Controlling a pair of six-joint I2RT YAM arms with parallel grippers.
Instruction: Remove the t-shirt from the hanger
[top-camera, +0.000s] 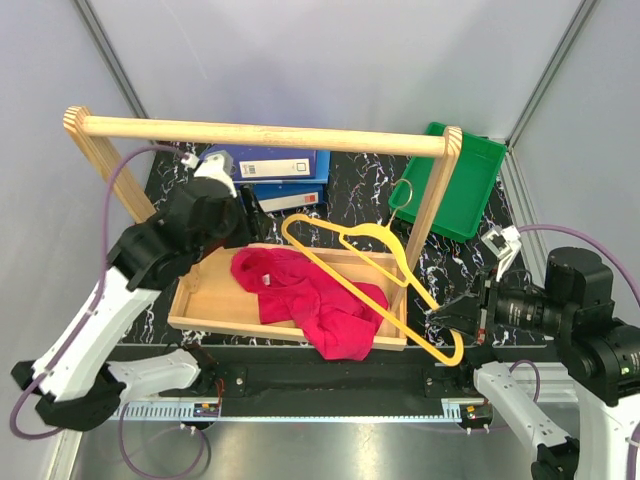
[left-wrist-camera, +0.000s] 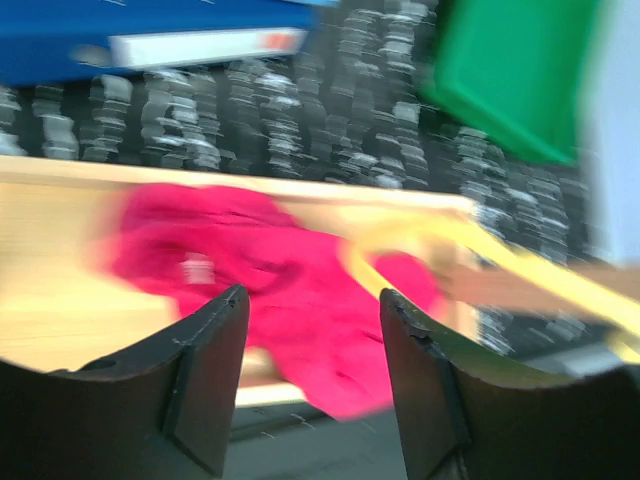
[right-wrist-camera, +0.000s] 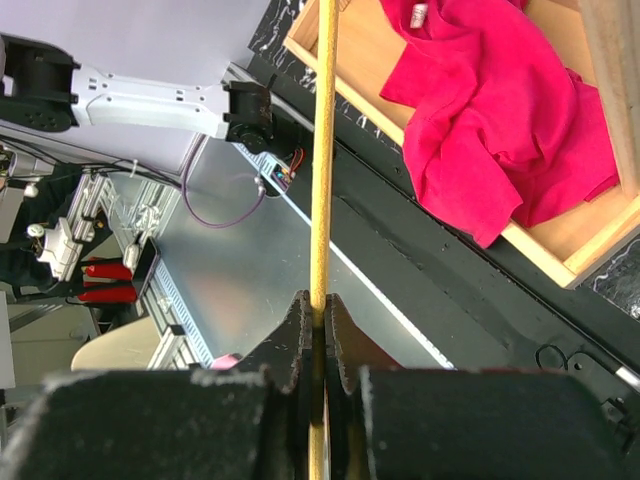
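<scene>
My left gripper keeps going toward the part of the arm (top-camera: 422, 289) next to my right gripper and closes there, because the yellow hanger's arm (top-camera: 401, 254) is clear of the t-shirt.
The magenta-red t-shirt (top-camera: 315, 295) lies crumpled in the wooden tray (top-camera: 200, 298), one corner draped over the tray's front wall; it also shows in the left wrist view (left-wrist-camera: 290, 290) and the right wrist view (right-wrist-camera: 490, 120). The yellow hanger (top-camera: 365, 275) is free of the shirt and held above it, tilted. My right gripper (top-camera: 440, 318) is shut on the hanger's bar (right-wrist-camera: 322, 150) near its lower right corner. My left gripper (top-camera: 240, 232) is open and empty above the tray's back left, its fingers (left-wrist-camera: 205, 370) framing the shirt below.
A wooden rail frame (top-camera: 270, 133) spans the tray, its right post (top-camera: 437, 190) next to the hanger. Blue binders (top-camera: 270, 170) and a green bin (top-camera: 465, 180) lie at the back. The table's front edge (top-camera: 330, 375) is just below the tray.
</scene>
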